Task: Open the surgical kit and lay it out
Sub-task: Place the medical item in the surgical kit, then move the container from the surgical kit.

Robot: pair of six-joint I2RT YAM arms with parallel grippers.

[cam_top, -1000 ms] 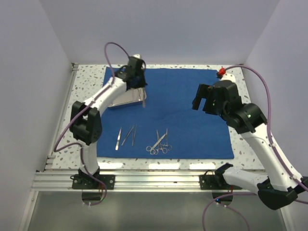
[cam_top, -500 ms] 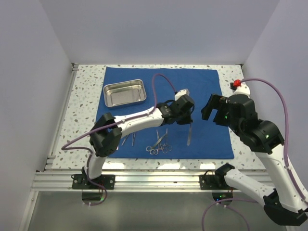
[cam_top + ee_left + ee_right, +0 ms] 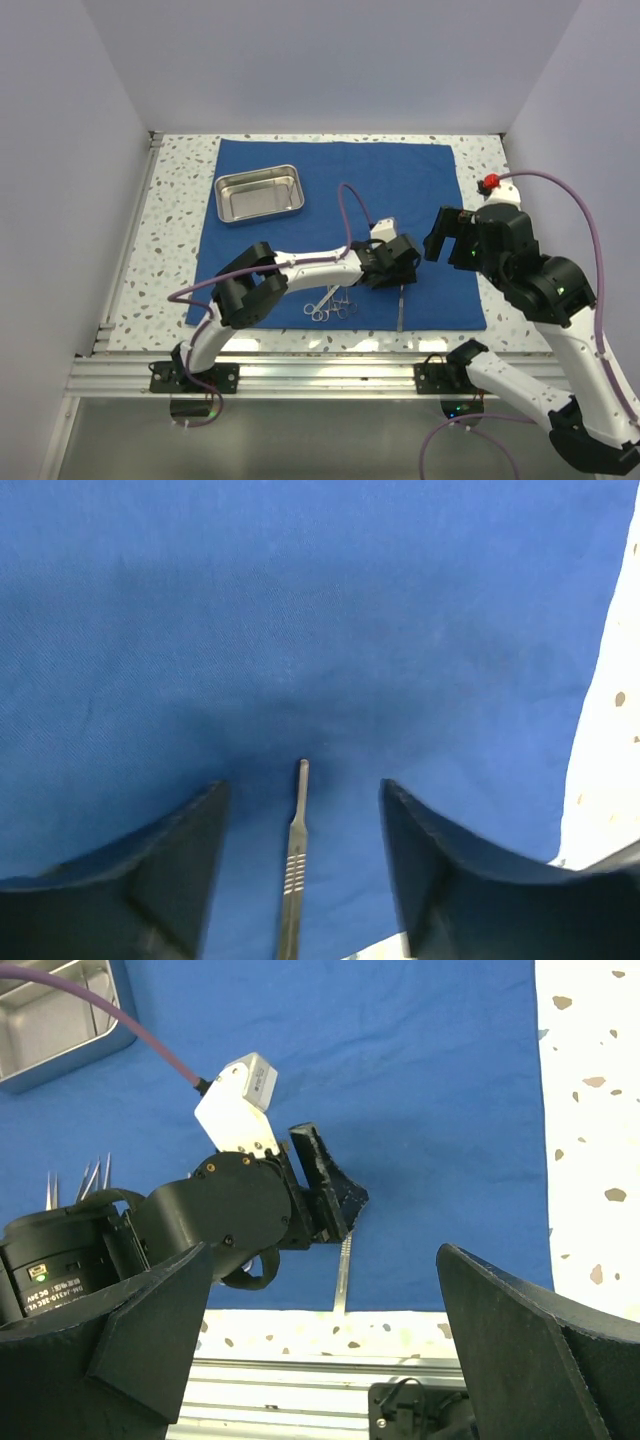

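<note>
The steel tray (image 3: 259,194) is far away from my right gripper. My left gripper should push the tray's outer end (image 3: 220,203) nearer before my right gripper reaches inside.
The royal-blue cloth (image 3: 340,170) lies spread flat, with the steel tray (image 3: 260,193) on its far left corner. Ring-handled clamps (image 3: 330,305) rest near the cloth's front edge. My left gripper (image 3: 400,275) hovers low over the front right of the cloth, open. A slim ribbed steel handle (image 3: 292,880) lies on the cloth between its jaws, touching neither. The same handle (image 3: 343,1275) runs to the cloth's front edge. My right gripper (image 3: 440,235) hangs open and empty above the cloth's right side. Tweezer tips (image 3: 92,1178) peek out behind the left arm.
A small red object (image 3: 490,183) sits on the right arm at the end of its cable. An aluminium rail (image 3: 300,375) runs along the near edge. White walls close in on three sides. The left arm's purple cable (image 3: 120,1015) crosses above the cloth.
My left arm swung from the tray to the cloth's front right with the slim handle, then opened and left it lying there. The right arm shifted slightly right.
</note>
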